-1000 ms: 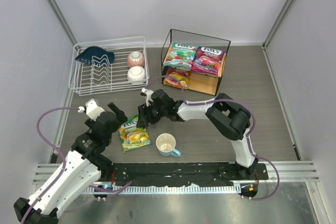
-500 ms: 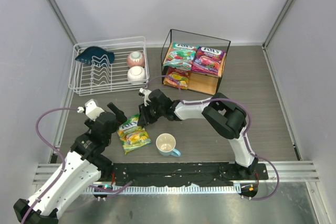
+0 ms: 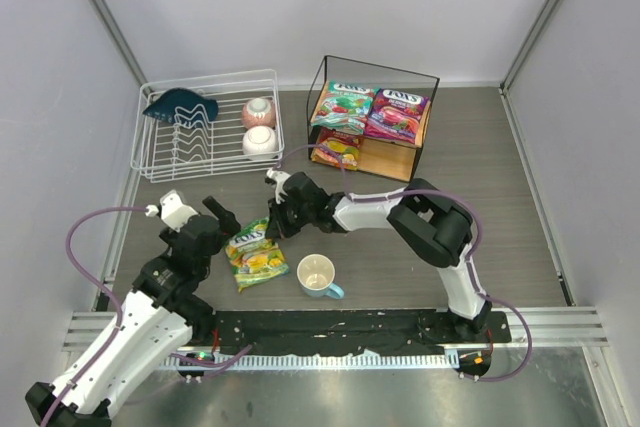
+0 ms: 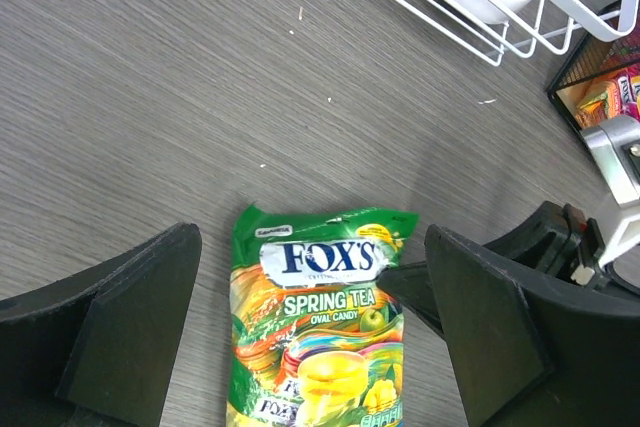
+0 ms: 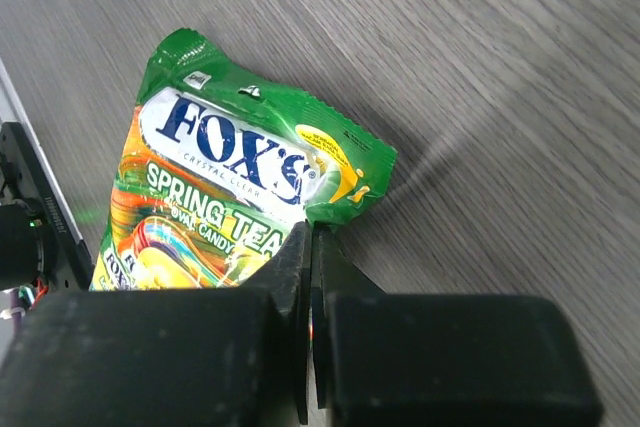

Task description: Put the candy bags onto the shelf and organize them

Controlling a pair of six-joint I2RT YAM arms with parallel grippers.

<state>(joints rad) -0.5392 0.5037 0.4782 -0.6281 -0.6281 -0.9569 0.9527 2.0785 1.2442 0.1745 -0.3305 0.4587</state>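
Note:
The robot's right gripper has the yellow-green bag's edge [image 5: 345, 192] pinched and the way past the mug is open, so it should go on pulling and let go in front of the shelf [image 3: 335, 178].
A yellow-green candy bag [image 3: 256, 257] [image 4: 320, 327] [image 5: 230, 187] lies flat on the table near the front. My right gripper [image 3: 271, 228] [image 5: 311, 232] is shut on that bag's right edge, just below its top corner. Over the bag's left side my left gripper [image 3: 215, 230] [image 4: 310, 244] stands wide open, holding nothing. The shelf [image 3: 392, 155] stands at the back. On its top board lie the teal-green bag [image 3: 343, 105] and the purple bag [image 3: 397, 114]. The orange-red bag [image 3: 338, 150] sits on the lower board.
A white wire dish rack [image 3: 165, 159] at the back left holds two bowls [image 3: 260, 127] and a dark blue item [image 3: 180, 105]. A mug [image 3: 318, 275] stands just right of the yellow-green bag, in front of the right arm.
The right gripper's jaws have closed onto the yellow-green bag's edge, after shifting slightly left. The left arm has barely moved and stays open.

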